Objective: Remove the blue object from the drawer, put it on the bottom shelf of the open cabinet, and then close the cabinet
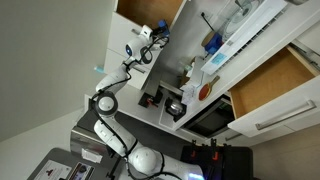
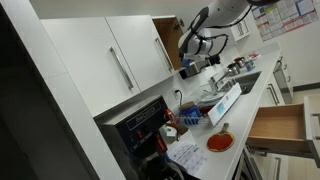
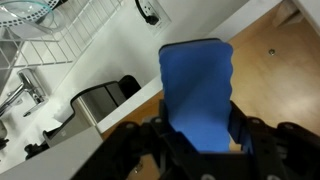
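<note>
The blue object point(image 3: 197, 85) is inside the open cabinet's opening and the cabinet's wood bottom point(image 3: 268, 85) is clear, so my gripper should keep setting the object down and let go once it rests there.
In the wrist view the blue object point(image 3: 197, 85) stands upright between my fingers point(image 3: 240, 128), and my gripper point(image 3: 197, 125) is shut on its lower part. Behind it lies the brown wood floor of the cabinet point(image 3: 285, 50), past a white edge. In both exterior views my gripper point(image 1: 150, 40) point(image 2: 192, 45) is raised at the mouth of the open cabinet point(image 1: 150, 8) point(image 2: 165, 35). The drawer point(image 1: 272, 85) point(image 2: 278, 125) stands pulled out, and its wood interior shows nothing inside.
A white wire dish rack point(image 3: 50, 25) and a tap point(image 3: 20, 88) lie below the cabinet. A red ping-pong paddle point(image 2: 220, 142) sits on the counter near a dark oven point(image 2: 140, 125). White cabinet doors point(image 2: 120, 60) are beside the arm.
</note>
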Controlling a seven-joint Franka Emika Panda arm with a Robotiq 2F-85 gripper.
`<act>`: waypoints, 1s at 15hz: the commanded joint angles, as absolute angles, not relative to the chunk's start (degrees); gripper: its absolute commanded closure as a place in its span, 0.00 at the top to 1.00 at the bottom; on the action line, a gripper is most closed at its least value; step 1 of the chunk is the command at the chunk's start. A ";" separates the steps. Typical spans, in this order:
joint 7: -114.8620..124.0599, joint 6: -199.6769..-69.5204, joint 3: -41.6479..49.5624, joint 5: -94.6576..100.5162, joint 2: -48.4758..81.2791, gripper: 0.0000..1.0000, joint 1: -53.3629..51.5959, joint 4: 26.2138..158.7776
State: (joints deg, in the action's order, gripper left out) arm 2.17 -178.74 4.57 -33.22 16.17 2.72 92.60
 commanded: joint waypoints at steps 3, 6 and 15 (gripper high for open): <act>2.17 -178.74 4.59 -33.20 16.37 0.57 2.68 93.07; 2.17 -178.74 4.59 -33.20 16.36 0.57 2.66 93.07; 3.32 -182.32 1.65 -34.37 24.50 0.32 3.16 80.13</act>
